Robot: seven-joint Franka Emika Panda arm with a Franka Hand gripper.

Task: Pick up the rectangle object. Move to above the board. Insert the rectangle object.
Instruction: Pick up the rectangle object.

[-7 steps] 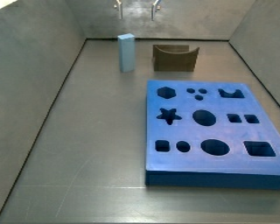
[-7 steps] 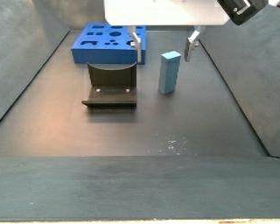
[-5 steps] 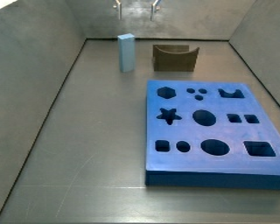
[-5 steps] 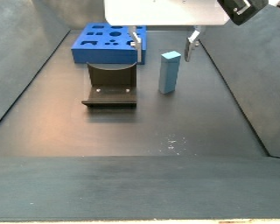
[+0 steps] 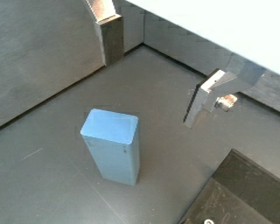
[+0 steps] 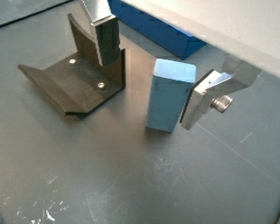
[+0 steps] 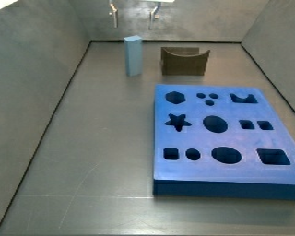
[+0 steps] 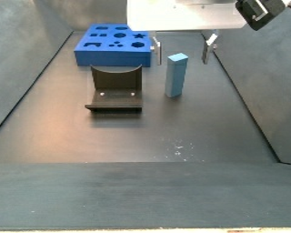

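Observation:
My gripper will make the board slide a little when it pushes the rectangle object down, because the board's lower edge [image 7: 224, 197] just rests on the floor.
The rectangle object [image 7: 133, 53] is a pale light-blue block standing upright on the floor near the back wall; it also shows in the other side view [image 8: 176, 75] and in both wrist views [image 5: 111, 144] [image 6: 170, 94]. The board [image 7: 224, 138] is a thick bright-blue slab with shaped holes, lying flat, seen too in a side view [image 8: 112, 44] and a wrist view [image 6: 166, 31]. My gripper [image 7: 133, 11] [image 8: 181, 45] is open and empty, hovering above the block. In a wrist view one fingertip [image 6: 205, 98] is close beside the block. The gripper shows in both wrist views [image 5: 157, 66] [image 6: 154, 68].
A dark brown U-shaped holder [image 7: 182, 61] stands beside the block. Grey walls close in the floor on all sides [image 7: 52, 55].
My gripper has shifted sideways, so its fingers now straddle the line of the block from above. The block, holder and board have not moved.

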